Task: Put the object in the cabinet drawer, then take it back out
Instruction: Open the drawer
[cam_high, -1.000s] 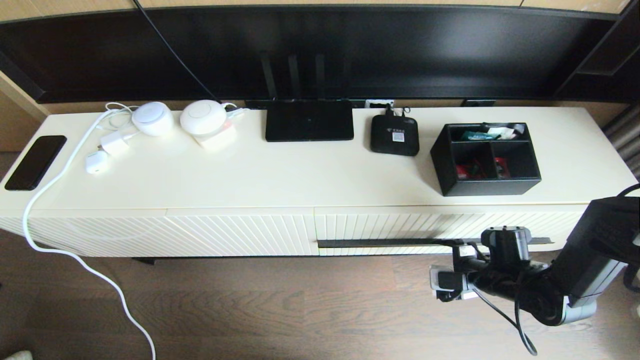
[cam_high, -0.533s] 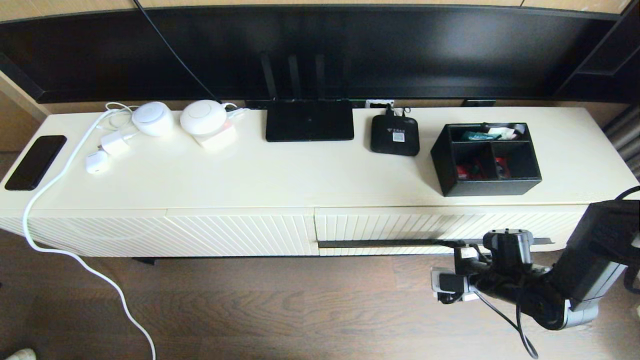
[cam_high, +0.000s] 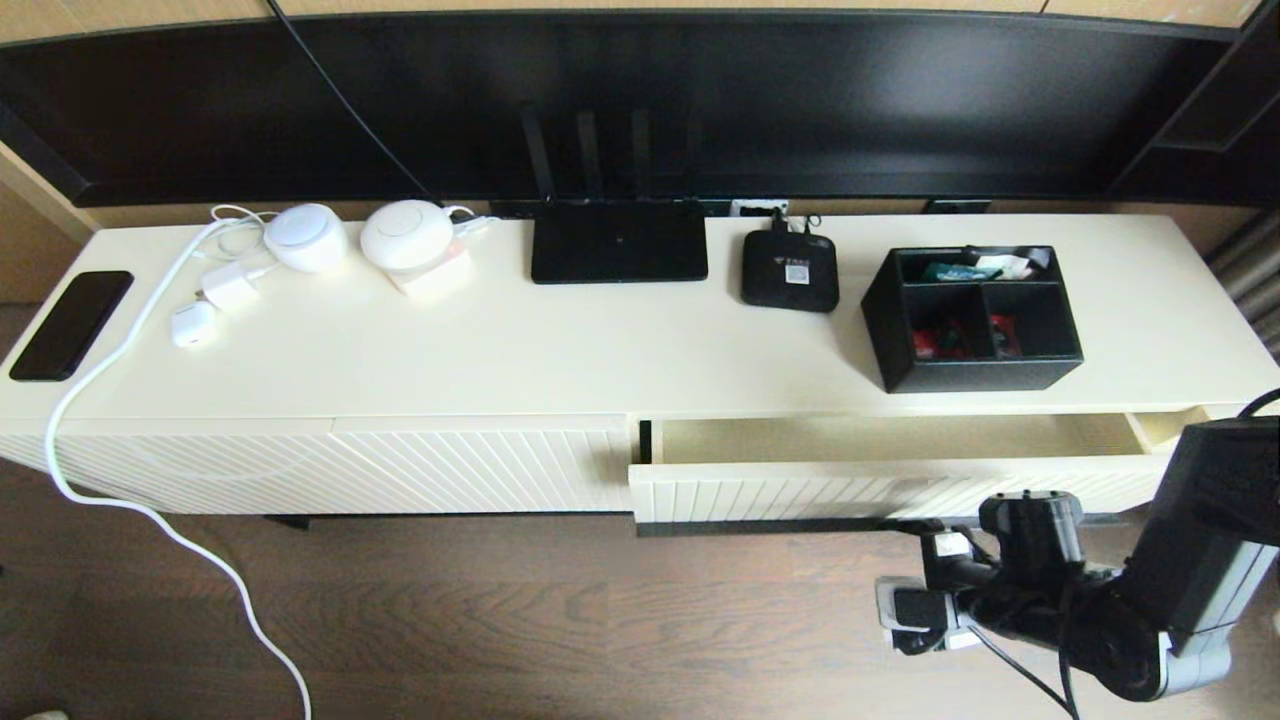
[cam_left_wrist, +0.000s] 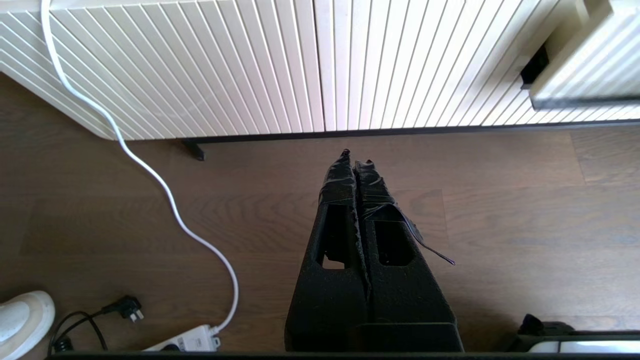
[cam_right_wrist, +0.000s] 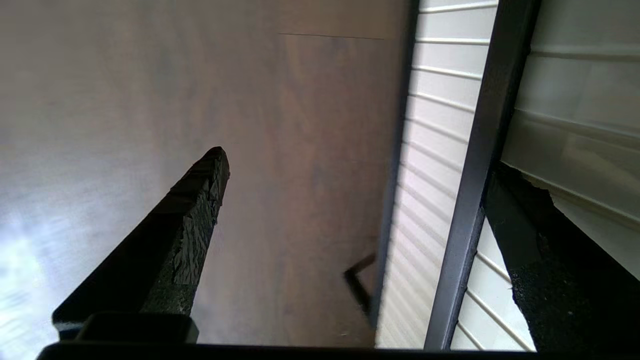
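Observation:
The cabinet drawer's dark handle bar (cam_right_wrist: 460, 252) has one finger behind it and the floor ahead is clear, so my right gripper should keep pulling until the cabinet drawer is wide open.
The black organiser box (cam_high: 970, 318), with red and green packets in its compartments, stands on the cabinet top at the right. Just below it the cabinet drawer (cam_high: 890, 438) stands partly pulled out, showing a strip of smooth cream interior. My right gripper (cam_high: 912, 527) is at the drawer's dark handle bar (cam_high: 760, 525). In the right wrist view this gripper (cam_right_wrist: 356, 160) is open, one finger behind the handle bar (cam_right_wrist: 475, 175) and the other out over the floor. My left gripper (cam_left_wrist: 356, 157) is shut and empty, high over the floor before the cabinet.
On the cabinet top lie a flat black router (cam_high: 618, 240), a small black device (cam_high: 789, 270), two white round devices (cam_high: 405, 235), chargers and a phone (cam_high: 70, 323). A white cable (cam_high: 150, 510) trails down to a power strip (cam_left_wrist: 185, 342) on the wooden floor.
The drawer, shut in the earlier frames, has slid out towards me. My right gripper moved back with the handle bar. The organiser box has stayed put.

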